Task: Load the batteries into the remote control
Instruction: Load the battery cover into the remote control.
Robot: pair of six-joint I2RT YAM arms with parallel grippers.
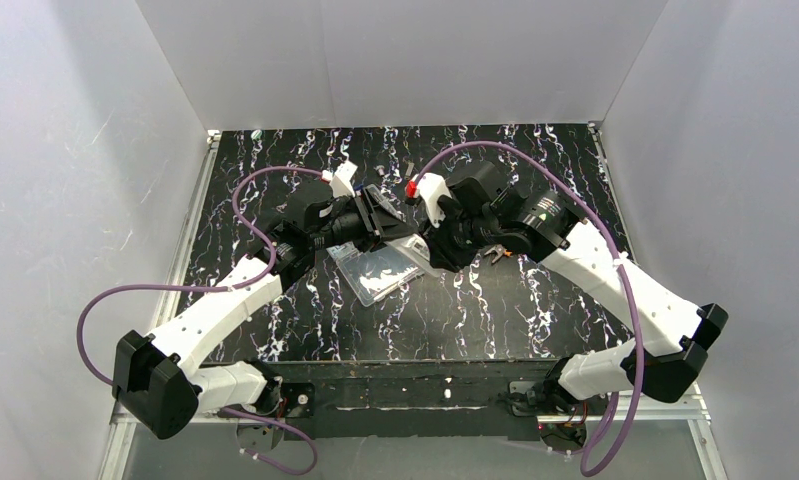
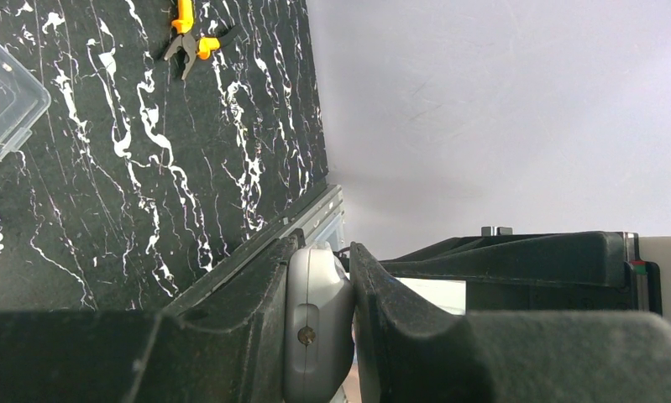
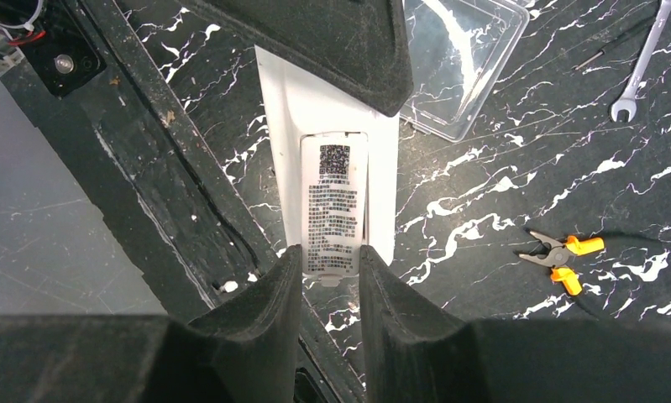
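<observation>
Next, my right gripper opens, retreats and pushes the battery cover's tab down with closed fingers, because the battery cover's tabbed end (image 3: 330,267) is raised off the remote control.
The white remote control (image 3: 380,168) hangs in the air between both grippers, back side facing the right wrist camera. My left gripper (image 2: 322,252) is shut on one end of it, and the remote's edge (image 2: 317,327) shows between the fingers. My right gripper (image 3: 332,254) is shut on the sides of the labelled battery cover (image 3: 333,201), whose tabbed end sticks out a little past the remote's end. In the top view the left gripper (image 1: 385,215) and right gripper (image 1: 437,245) meet over the table's middle and mostly hide the remote. No batteries show.
A clear plastic box (image 1: 380,270) lies on the black marbled table just below the grippers and also shows in the right wrist view (image 3: 474,67). Orange-handled pliers (image 3: 563,256) lie to the right. A wrench (image 3: 642,63) lies farther off.
</observation>
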